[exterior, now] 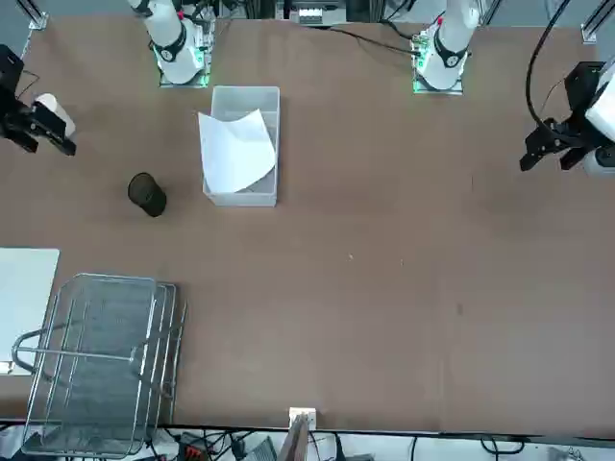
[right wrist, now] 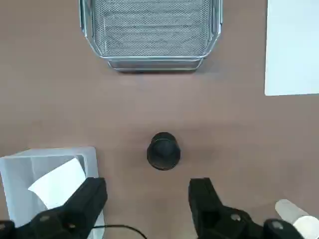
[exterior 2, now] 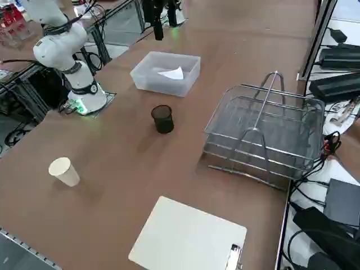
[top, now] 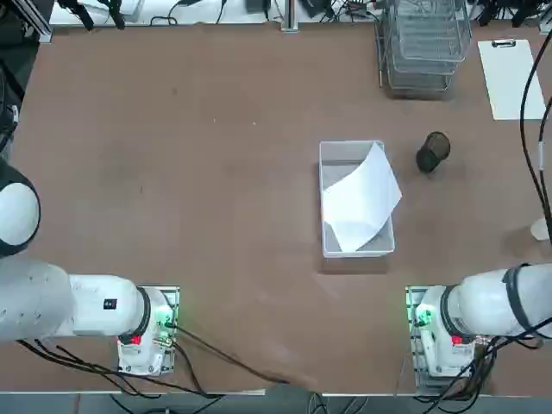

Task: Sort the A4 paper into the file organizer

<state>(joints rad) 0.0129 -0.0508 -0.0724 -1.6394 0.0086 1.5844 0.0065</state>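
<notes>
The A4 paper's edge (exterior: 229, 120) bends across the clear plastic bin, so I expect the sheet (exterior: 233, 156) to come free and trail in a curve as I carry it.
The A4 paper (top: 360, 200) is a white sheet lying curled and askew in a clear plastic bin (top: 349, 145) near the table's middle; it also shows in the front view (exterior: 235, 152), the right side view (exterior 2: 171, 73) and the right wrist view (right wrist: 60, 181). The file organizer (top: 423, 52), a silver wire-mesh tray rack, stands at the far right of the table (exterior: 101, 355) (exterior 2: 264, 135) (right wrist: 152, 30). My right gripper (right wrist: 147, 191) hangs open and empty high above the table's right side (exterior: 46, 146), away from the paper and the rack.
A black cup (top: 432, 153) stands between the bin and the rack. A white clipboard (top: 513, 78) lies right of the rack. A paper cup (exterior 2: 63, 171) stands near the right edge of the table.
</notes>
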